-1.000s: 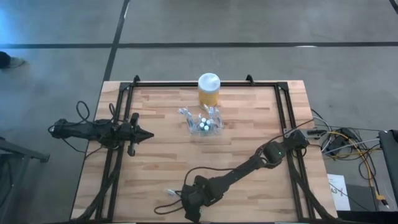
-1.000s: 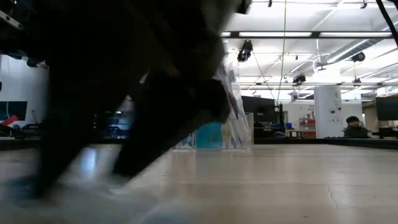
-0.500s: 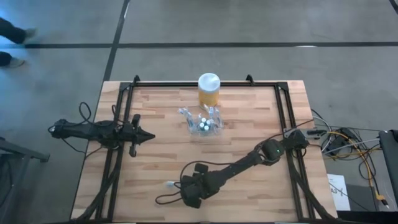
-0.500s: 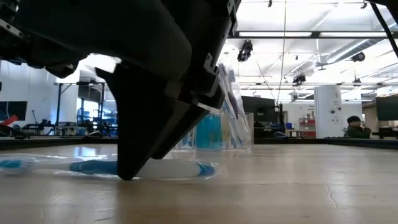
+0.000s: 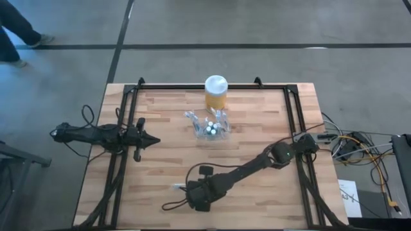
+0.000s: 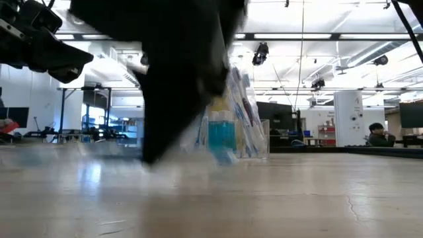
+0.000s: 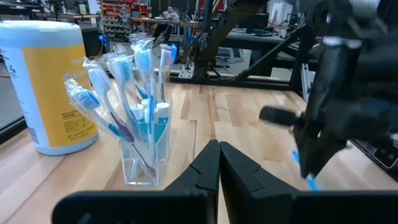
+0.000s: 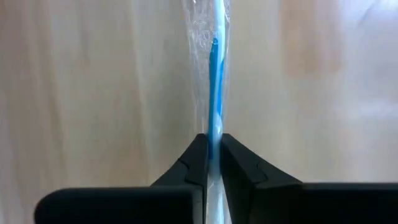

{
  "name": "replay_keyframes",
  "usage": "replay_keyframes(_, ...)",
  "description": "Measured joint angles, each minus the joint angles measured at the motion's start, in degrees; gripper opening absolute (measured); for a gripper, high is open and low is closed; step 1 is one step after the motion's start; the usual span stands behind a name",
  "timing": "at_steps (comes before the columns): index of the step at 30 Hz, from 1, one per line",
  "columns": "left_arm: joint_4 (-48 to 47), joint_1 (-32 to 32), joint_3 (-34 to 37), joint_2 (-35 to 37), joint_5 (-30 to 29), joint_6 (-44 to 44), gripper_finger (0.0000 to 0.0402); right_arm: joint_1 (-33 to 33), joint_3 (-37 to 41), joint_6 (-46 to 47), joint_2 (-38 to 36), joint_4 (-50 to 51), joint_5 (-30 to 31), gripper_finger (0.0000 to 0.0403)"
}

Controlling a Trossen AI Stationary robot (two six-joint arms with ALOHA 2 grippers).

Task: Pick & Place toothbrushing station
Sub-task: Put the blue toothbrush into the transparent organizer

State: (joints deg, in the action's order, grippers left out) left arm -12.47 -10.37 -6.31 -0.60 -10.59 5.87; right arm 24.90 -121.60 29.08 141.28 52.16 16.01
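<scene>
My right gripper grips the toothbrush by its handle (image 8: 215, 115), which must go down into the holder, so my left gripper should first take the toothbrush near its head (image 5: 178, 186).
The clear holder (image 5: 209, 126) stands mid-table with several blue-and-white toothbrushes (image 7: 134, 81) upright in it and white-capped round pieces (image 5: 210, 127) among them. One more toothbrush (image 8: 215, 68), in a clear wrapper, is at the near edge of the table, with my right gripper (image 5: 190, 188) shut on it. My left gripper (image 5: 154, 140) hovers shut to the left of the holder, touching nothing. My right gripper pinches the wrapped toothbrush between its two fingers at the blue-and-white handle (image 8: 214, 127). The fingers come steeply from above, slanting toward the table's left. Most of the toothbrush runs out ahead of the fingertips, and a white part of the handle runs back between the fingers. Blur hides whether it is clear of the table.
A yellow jar with a white lid (image 5: 216, 92) stands just behind the holder at the far edge. A black frame rail (image 5: 297, 122) runs along the table's sides. Cables (image 5: 359, 144) lie off the right edge. A person (image 5: 16, 29) walks by beyond the far left corner.
My right gripper has shut on the wrapped toothbrush that lay flat at the near edge, has rolled and tipped, and has gone a little up and toward the far edge. The toothbrush has shifted with it.
</scene>
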Motion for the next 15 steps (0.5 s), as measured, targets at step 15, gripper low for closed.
replay_keyframes(15, 1.81, 0.02, 0.00, -0.41, 0.00, -1.13, 0.0014, -2.12, 7.11, -29.70, -25.74, -8.03, 6.37, 0.0019)
